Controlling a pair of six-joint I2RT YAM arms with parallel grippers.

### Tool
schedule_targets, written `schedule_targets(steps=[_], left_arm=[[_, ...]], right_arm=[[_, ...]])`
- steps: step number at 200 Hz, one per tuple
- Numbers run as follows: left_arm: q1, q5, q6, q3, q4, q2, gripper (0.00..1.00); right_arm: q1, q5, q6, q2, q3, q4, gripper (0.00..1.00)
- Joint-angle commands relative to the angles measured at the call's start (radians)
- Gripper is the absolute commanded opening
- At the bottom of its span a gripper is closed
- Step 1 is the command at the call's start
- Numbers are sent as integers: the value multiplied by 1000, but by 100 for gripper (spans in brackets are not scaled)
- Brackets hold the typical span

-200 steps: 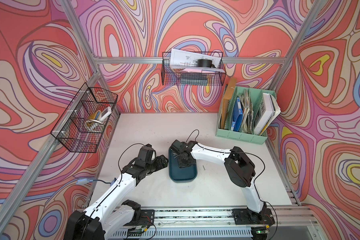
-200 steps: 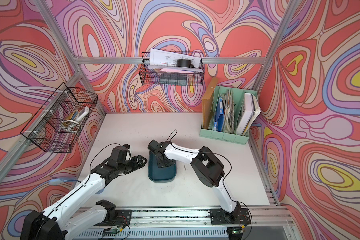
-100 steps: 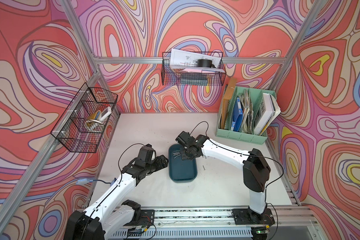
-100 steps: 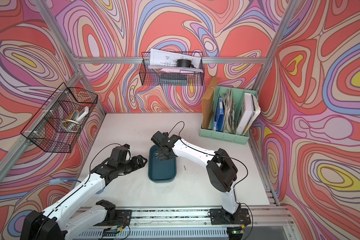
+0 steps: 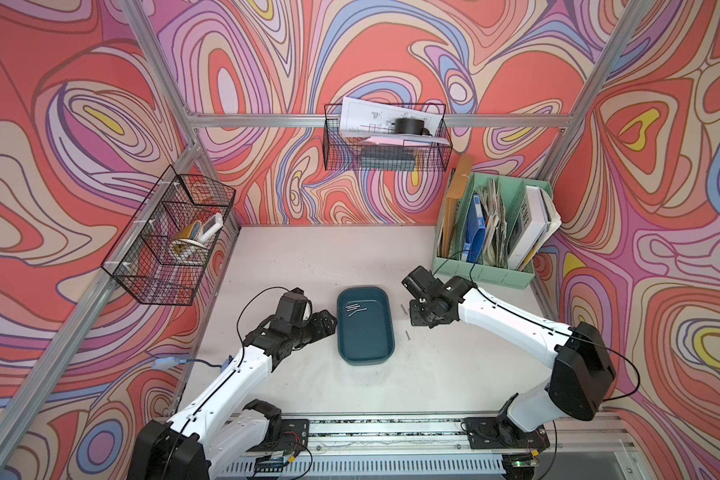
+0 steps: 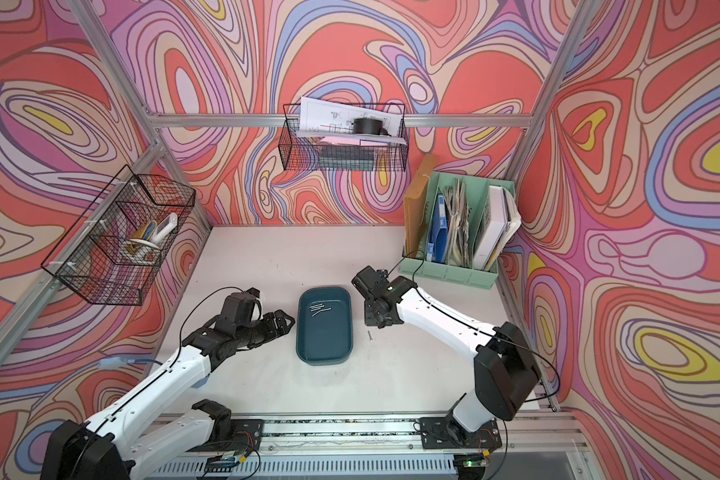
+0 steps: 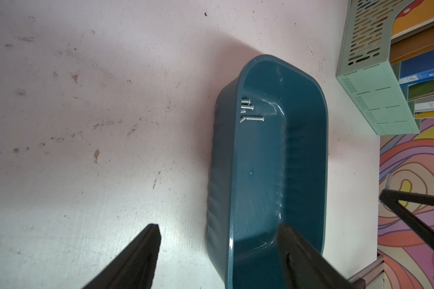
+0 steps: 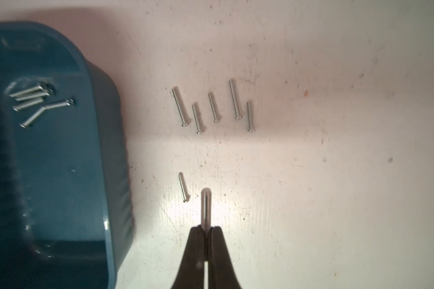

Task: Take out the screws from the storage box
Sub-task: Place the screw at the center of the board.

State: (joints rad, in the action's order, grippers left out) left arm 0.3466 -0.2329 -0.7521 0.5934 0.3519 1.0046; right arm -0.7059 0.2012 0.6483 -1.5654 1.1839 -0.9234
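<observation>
I keep lowering the held screw (image 8: 206, 204) with my right gripper, as it is clear of the box and points along the lone screw, until it reaches the free table (image 5: 414, 332) beside.
The storage box (image 5: 365, 349) (image 6: 324, 345) is a dark teal tray in the middle of the table. Several screws (image 5: 355, 309) (image 8: 33, 100) (image 7: 248, 112) lie at its far end. My right gripper (image 8: 206, 229) (image 5: 416, 318) hangs over the table just right of the box, shut on one screw (image 8: 206, 207) that sticks out past its tips. More screws (image 8: 213, 107) lie loose on the table beyond it, and one (image 8: 183, 187) lies close by. My left gripper (image 7: 218, 237) (image 5: 327, 326) is open above the box's left wall (image 7: 232, 225).
A mint-green file organiser (image 5: 491, 232) stands at the back right, close behind the right arm. Black wire baskets hang on the left wall (image 5: 171, 241) and the back wall (image 5: 385, 139). The rail with both arm bases (image 5: 391, 432) runs along the front edge.
My right gripper has swung from over the box's far end out to the right, to the table beside the box, with a screw in it. The left arm has not moved.
</observation>
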Motion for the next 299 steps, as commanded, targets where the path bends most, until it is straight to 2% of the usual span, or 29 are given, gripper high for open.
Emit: schedule_targets(steps=[1, 69, 169, 232, 299], left_arm=[[3, -11, 5, 19, -1, 7, 79], [4, -32, -1, 20, 0, -6, 79], [4, -38, -3, 18, -8, 6, 79], [4, -41, -7, 18, -13, 8, 79], [4, -40, -4, 23, -8, 6, 79]], right_arm=[[0, -39, 3, -44, -46, 66, 4], [9, -105, -31, -195, -48, 203, 5], [36, -114, -33, -249, -110, 233, 6], [36, -108, -26, -212, -102, 223, 21], [36, -101, -17, -47, -9, 147, 25]])
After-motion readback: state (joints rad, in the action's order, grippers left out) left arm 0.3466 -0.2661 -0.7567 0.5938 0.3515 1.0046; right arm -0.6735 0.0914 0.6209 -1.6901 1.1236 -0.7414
